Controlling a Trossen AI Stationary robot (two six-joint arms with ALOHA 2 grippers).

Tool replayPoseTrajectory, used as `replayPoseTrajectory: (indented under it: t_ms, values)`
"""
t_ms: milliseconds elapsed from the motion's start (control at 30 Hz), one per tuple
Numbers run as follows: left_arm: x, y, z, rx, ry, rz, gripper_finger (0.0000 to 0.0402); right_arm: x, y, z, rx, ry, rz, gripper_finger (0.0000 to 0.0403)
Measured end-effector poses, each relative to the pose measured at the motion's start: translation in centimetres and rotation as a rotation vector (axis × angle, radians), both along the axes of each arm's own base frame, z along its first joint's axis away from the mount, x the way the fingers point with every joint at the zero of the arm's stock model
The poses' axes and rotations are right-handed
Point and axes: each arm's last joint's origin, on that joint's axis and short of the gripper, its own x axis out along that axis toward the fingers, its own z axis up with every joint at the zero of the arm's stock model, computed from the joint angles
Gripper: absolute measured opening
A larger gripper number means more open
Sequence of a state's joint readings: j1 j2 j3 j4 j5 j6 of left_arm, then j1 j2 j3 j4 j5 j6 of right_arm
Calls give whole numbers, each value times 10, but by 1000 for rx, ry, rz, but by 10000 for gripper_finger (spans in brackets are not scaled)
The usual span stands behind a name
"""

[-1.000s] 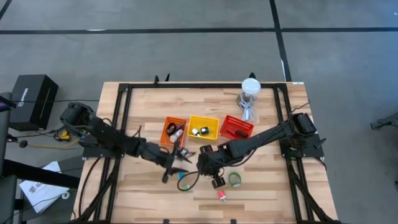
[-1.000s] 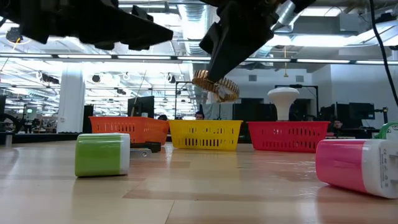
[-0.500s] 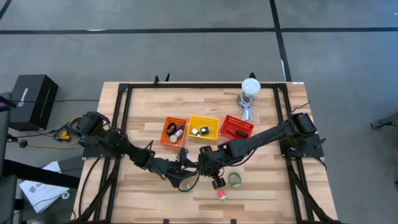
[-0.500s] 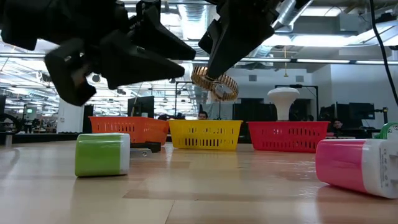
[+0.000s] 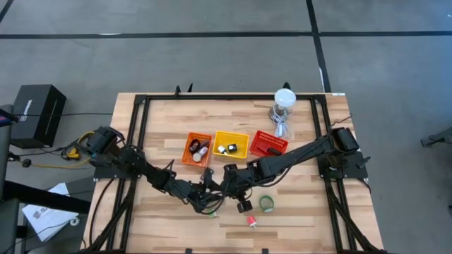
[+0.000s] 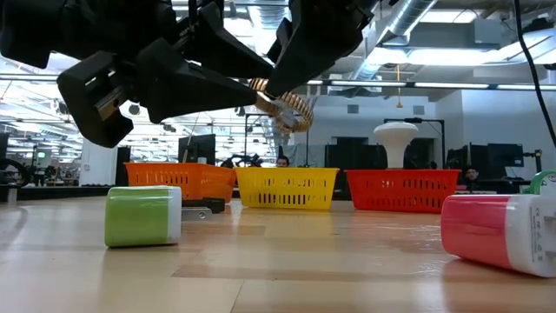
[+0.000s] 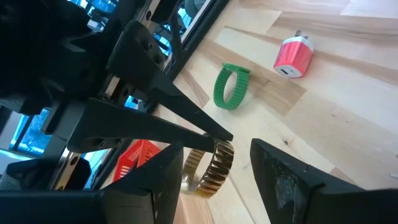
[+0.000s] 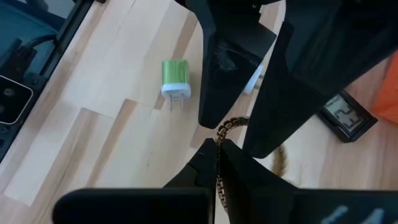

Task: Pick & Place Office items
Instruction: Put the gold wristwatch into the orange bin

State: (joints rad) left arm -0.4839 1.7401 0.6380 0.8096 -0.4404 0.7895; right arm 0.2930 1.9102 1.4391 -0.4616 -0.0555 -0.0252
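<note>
The beige ribbed ring [image 7: 221,165] sits at a slant between the left gripper's open fingers, so the robot's left gripper needs to pinch the ring's free side [image 7: 203,190] squarely before the right gripper opens.
A beige ribbed ring [image 6: 289,108] hangs above the table's middle, with my right gripper [image 8: 217,155] shut on it. My left gripper [image 7: 217,158] is open, one finger on either side of the ring; whether a finger touches the ring I cannot tell. In the high view the two grippers meet in front of the baskets, left [image 5: 211,190] and right [image 5: 227,185]. On the wood lie a green plug [image 8: 174,75], a pink plug [image 7: 292,55], a green ring [image 7: 230,86] and a small black piece [image 5: 244,207]. My right gripper pinches the ring's band [image 8: 219,132] between its two fingertips, on one spot of the rim. The fingers [image 6: 300,61] slant downward onto it. The ring hangs at the fingertips, tilted and lifted clear of the table.
Orange [image 5: 198,149], yellow [image 5: 231,144] and red [image 5: 268,144] mesh baskets stand in a row behind the grippers, with small items in the first two. A white bulb-shaped lamp with a coiled cord [image 5: 283,104] stands far right. A small black display [image 8: 341,114] lies near the orange basket.
My left gripper has come down and toward the table's right, rolling about its own axis, until its open fingers flank the ring held by my right gripper. My right gripper has tipped slightly, and the ring has shifted a little with it.
</note>
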Motion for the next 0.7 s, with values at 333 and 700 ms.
replayPoseTrajectory:
  t_ms: [333, 700]
  values:
    - [1, 1, 1, -1, -3, 5, 141, 0, 1, 0, 3, -8, 1, 2]
    - [0, 1, 0, 1, 4, 4, 62, 0, 3, 0, 4, -13, 7, 2]
